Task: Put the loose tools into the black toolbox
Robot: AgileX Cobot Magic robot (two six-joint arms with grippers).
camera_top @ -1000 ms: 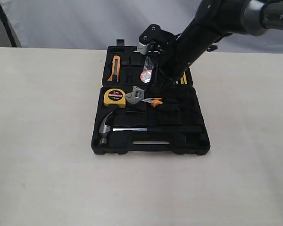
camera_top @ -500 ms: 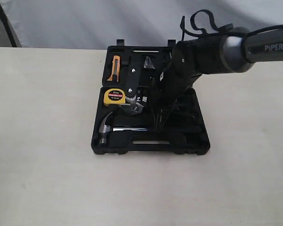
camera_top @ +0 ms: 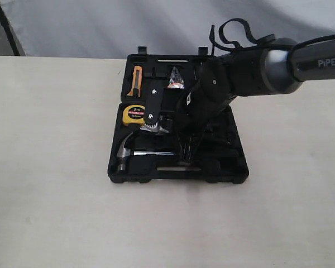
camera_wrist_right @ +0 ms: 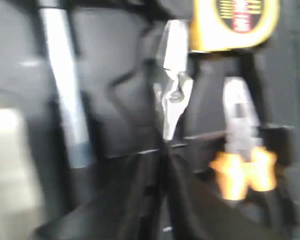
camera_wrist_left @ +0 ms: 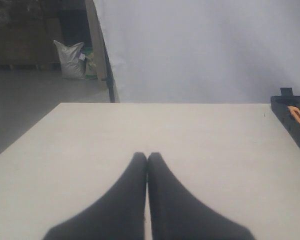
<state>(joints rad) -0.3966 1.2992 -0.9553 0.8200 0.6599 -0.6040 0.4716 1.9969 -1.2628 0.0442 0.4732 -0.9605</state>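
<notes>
I should open my right gripper to lay the wrench flat and then press the wrench's handle down with the gripper closed, because the adjustable wrench's silver jaw (camera_wrist_right: 175,67) is standing on edge over its slot.
The black toolbox (camera_top: 234,167) lies open on the table. The claw hammer (camera_top: 125,152) lies in its near half, and its chrome shaft (camera_wrist_right: 65,100) shows in the right wrist view. The small tape roll (camera_top: 176,84) sits in the far half. My right gripper (camera_wrist_right: 163,150) is low over the near half, shut on the black handle of the adjustable wrench (camera_wrist_right: 172,90). The wrench's silver jaw (camera_top: 154,128) points toward the tape measure. This view is blurred. My left gripper (camera_wrist_left: 147,156) is shut and holds nothing, over bare table well away from the toolbox (camera_wrist_left: 290,107).
The yellow tape measure (camera_top: 135,113) sits in the near half by the wrench's jaw. An orange utility knife (camera_top: 137,78) lies in the far half. Pliers with orange arms (camera_wrist_right: 242,175) rest beside the gripper. The right arm (camera_top: 240,70) covers the box's middle.
The right arm has swung down over the near half of the box. The wrench has shifted from beside the tape measure toward the hammer. The tape roll is now partly covered.
</notes>
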